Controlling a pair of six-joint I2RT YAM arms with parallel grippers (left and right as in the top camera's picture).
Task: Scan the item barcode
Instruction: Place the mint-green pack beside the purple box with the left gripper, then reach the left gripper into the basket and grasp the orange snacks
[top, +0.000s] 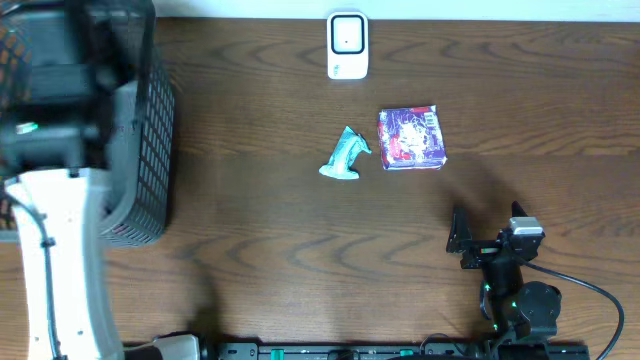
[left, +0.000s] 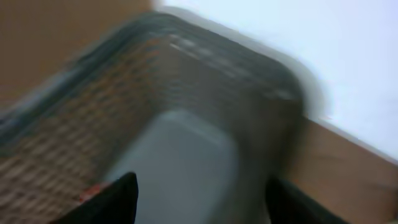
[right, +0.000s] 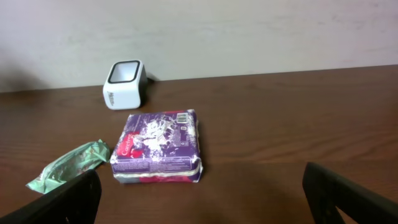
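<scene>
The black basket is open below the spread fingers of my left gripper. I should go down next toward the reddish patch until the fingers are on both sides of it, and then close them.
A white barcode scanner stands at the table's far edge, also seen as the scanner in the right wrist view. A purple-and-red packet lies flat in front of it, with a small barcode label on its top far corner. A crumpled green packet lies just left of it. My right gripper rests near the front right, open and empty, pointing at the purple packet. My left gripper hangs open and empty over the black basket; the view is blurred.
The black mesh basket stands at the table's left edge, with the left arm above it. A small reddish patch shows in the basket beside the left finger, too blurred to identify. A cable trails from the right arm.
</scene>
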